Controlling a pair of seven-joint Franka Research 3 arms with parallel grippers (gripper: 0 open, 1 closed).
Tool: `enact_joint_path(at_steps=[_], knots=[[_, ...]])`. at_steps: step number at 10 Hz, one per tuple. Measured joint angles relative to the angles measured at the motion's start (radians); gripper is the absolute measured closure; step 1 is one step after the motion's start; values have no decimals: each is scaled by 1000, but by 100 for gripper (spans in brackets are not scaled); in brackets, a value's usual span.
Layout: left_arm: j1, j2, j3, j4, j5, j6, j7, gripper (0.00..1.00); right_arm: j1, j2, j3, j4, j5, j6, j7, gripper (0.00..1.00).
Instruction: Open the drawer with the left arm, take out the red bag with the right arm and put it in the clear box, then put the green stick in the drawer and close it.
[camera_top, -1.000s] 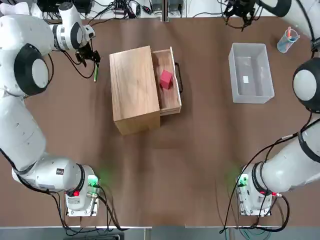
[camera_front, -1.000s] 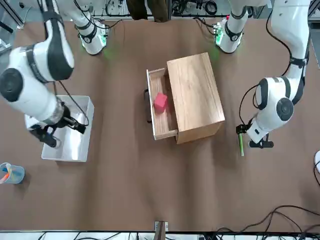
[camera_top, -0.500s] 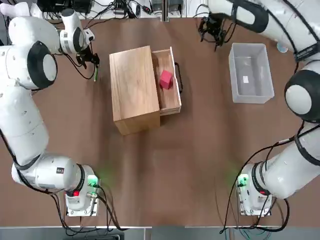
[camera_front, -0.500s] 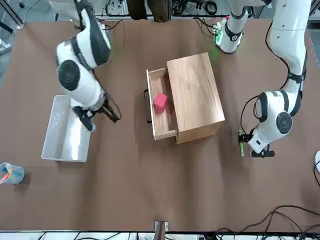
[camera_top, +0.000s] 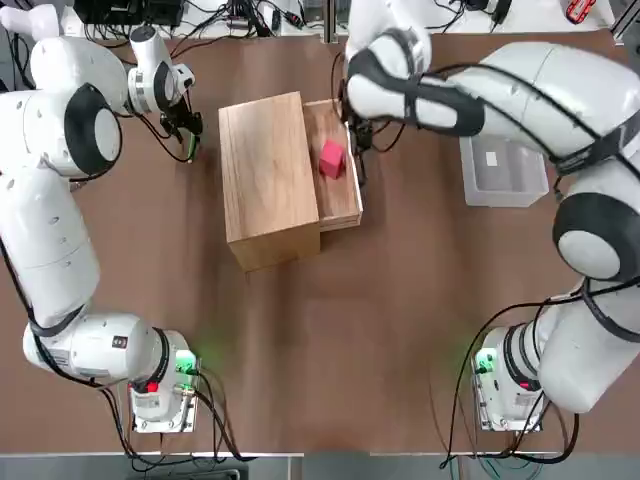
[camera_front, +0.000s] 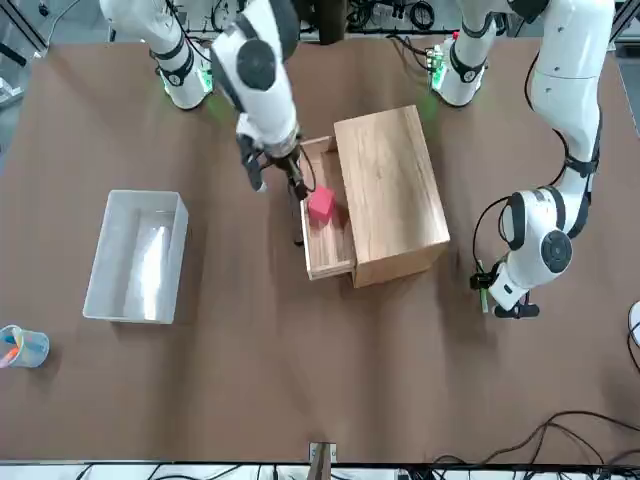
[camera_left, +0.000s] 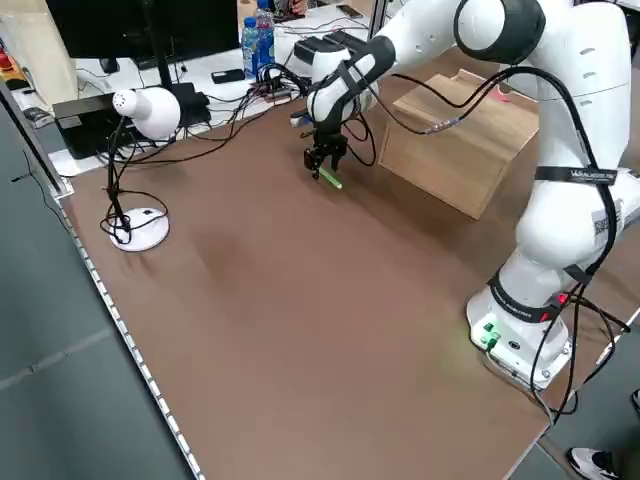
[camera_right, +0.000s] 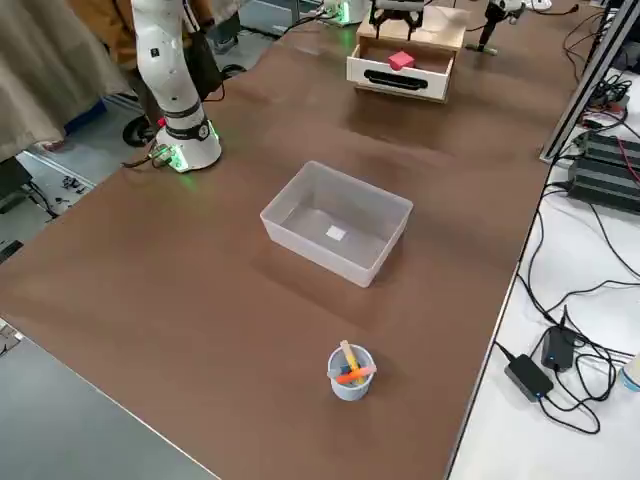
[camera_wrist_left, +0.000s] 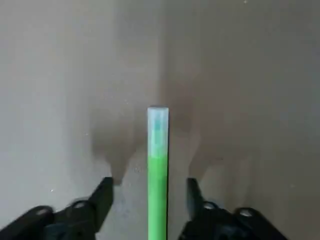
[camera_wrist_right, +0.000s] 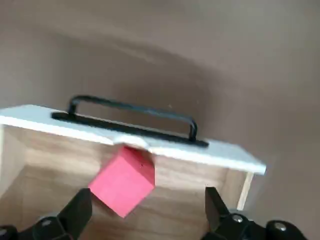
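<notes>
The red block (camera_front: 321, 204) has a dull, foam-like surface (camera_wrist_right: 122, 185), so it should squash a little between my fingers when I carry it to the clear box.
The drawer (camera_top: 338, 195) stands pulled out of the wooden box (camera_top: 266, 178), its dark handle (camera_wrist_right: 132, 112) facing the clear box (camera_top: 510, 172). The red block (camera_top: 332, 158) lies inside the drawer. My right gripper (camera_top: 356, 138) hovers open just above the drawer's handle end; in the right wrist view its fingers (camera_wrist_right: 79, 209) straddle the red block (camera_wrist_right: 125, 179) without touching it. The green stick (camera_top: 190, 150) lies on the table beyond the box. My left gripper (camera_wrist_left: 147, 197) is low over the green stick (camera_wrist_left: 157, 165), a finger on each side with small gaps.
A small blue cup (camera_front: 22, 347) holding orange items sits near the table corner past the clear box (camera_front: 135, 255). A white desk lamp (camera_left: 140, 112) with cables stands on the table near its edge on the left side.
My right arm swung from the clear box's far corner across to the open drawer. The left gripper's fingers narrowed around the green stick, moving lower.
</notes>
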Motion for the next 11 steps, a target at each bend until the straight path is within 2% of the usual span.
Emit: enact_joint_path(at_steps=[1,3,4,8,11], knots=[[0,1,0,0,0,0,-1,53,14,16,-1,-2,0,30,107,0],[1,3,1,-1,0,0,-3,70,12,40,-11,9,1,57,257,0],[2,3,1,-1,0,0,-4,83,11,57,-13,23,1,64,304,0],[5,1,2,5,0,1,-3,82,15,130,-12,58,2,108,404,0],[22,-54,7,14,0,-7,4,82,14,185,-13,75,3,188,428,0]])
